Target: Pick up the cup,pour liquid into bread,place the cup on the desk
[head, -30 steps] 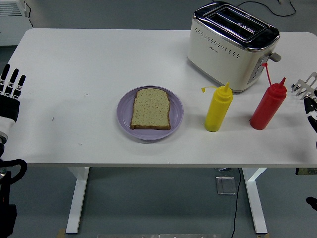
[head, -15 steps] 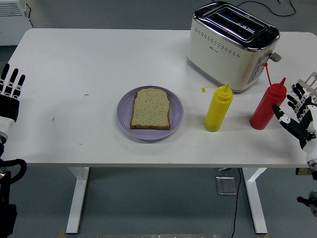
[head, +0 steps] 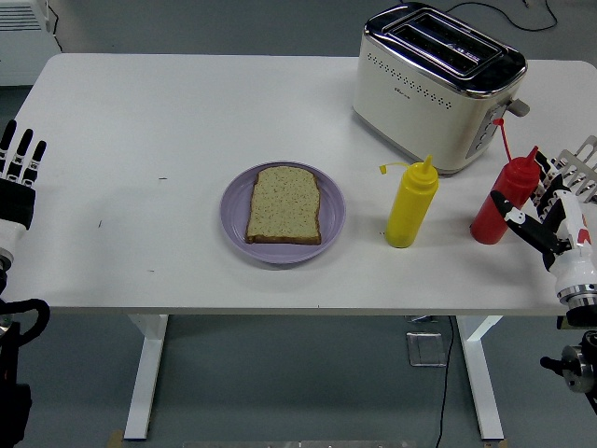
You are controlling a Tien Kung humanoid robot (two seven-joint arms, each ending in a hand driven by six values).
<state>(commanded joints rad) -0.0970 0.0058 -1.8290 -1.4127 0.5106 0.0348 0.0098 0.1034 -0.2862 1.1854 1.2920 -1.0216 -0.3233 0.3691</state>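
Observation:
The red cap's thin strap (head: 506, 142) stays up on its own, so the cap (head: 498, 122) will keep sticking out when I move the red squeeze bottle.
A slice of bread (head: 284, 204) lies on a purple plate (head: 237, 230) in the middle of the table. To its right stand a yellow squeeze bottle (head: 411, 203) and a red squeeze bottle (head: 502, 197), both upright with caps flipped open. My right hand (head: 534, 210) is at the red bottle's right side, fingers spread, its thumb reaching across the bottle's lower front; it holds nothing. My left hand (head: 19, 168) rests at the table's left edge, fingers straight and open. No cup is visible.
A cream and chrome toaster (head: 436, 84) stands at the back right, just behind the two bottles. A metal rack (head: 583, 159) shows at the right edge behind my right hand.
My right hand has come in from the right edge and moved left up to the red bottle, thumb now in front of it. The left hand has not moved.

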